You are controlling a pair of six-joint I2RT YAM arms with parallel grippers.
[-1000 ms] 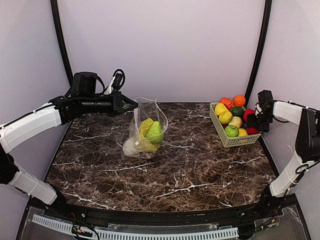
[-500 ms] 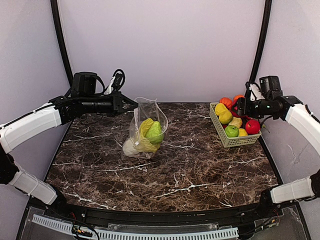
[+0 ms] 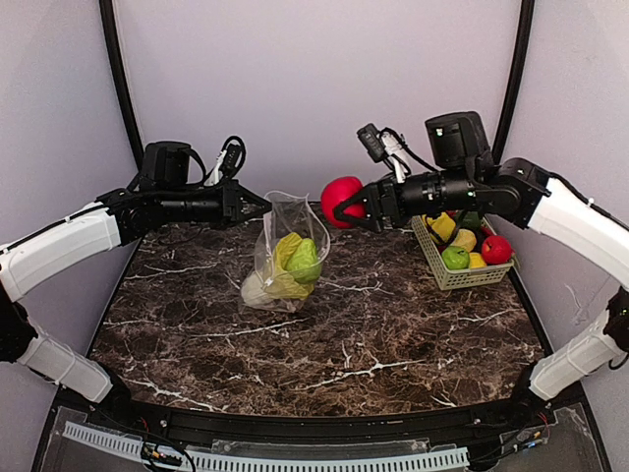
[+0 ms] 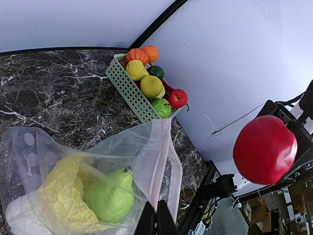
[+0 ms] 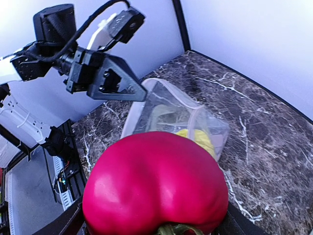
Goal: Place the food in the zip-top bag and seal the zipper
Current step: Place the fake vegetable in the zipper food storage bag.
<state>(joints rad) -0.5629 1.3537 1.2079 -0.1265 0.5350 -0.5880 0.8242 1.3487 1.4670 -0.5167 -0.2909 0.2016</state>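
Observation:
The bag's opening [image 3: 299, 228] gapes toward the red fruit, so my right gripper should now bring the fruit in until it hangs over the green pear [image 3: 304, 261], then let go.
The zip-top bag [image 3: 285, 258] hangs upright over the marble table, and its mouth stands open at the top. My left gripper [image 3: 261, 206] is shut on the pink zipper [image 4: 155, 156] edge and holds it up. Inside lie a green pear [image 4: 108, 196] and a yellow-white cabbage [image 4: 58, 191]. My right gripper [image 3: 348, 205] is closed around a big red fruit [image 3: 340, 200] with a green calyx. It holds the fruit in the air just right of the bag's mouth. In the right wrist view this red fruit [image 5: 156, 186] fills the foreground, with the bag [image 5: 171, 110] beyond it.
A pale green mesh basket [image 3: 444, 267] stands at the table's right rear. It holds several fruits, among them a small red apple [image 3: 496, 249], a green one [image 3: 455, 258] and yellow ones. Black frame posts rise at both rear corners.
The right arm has swung left from the basket, carrying the big red fruit up to beside the bag's mouth. The left arm and the bag have stayed still.

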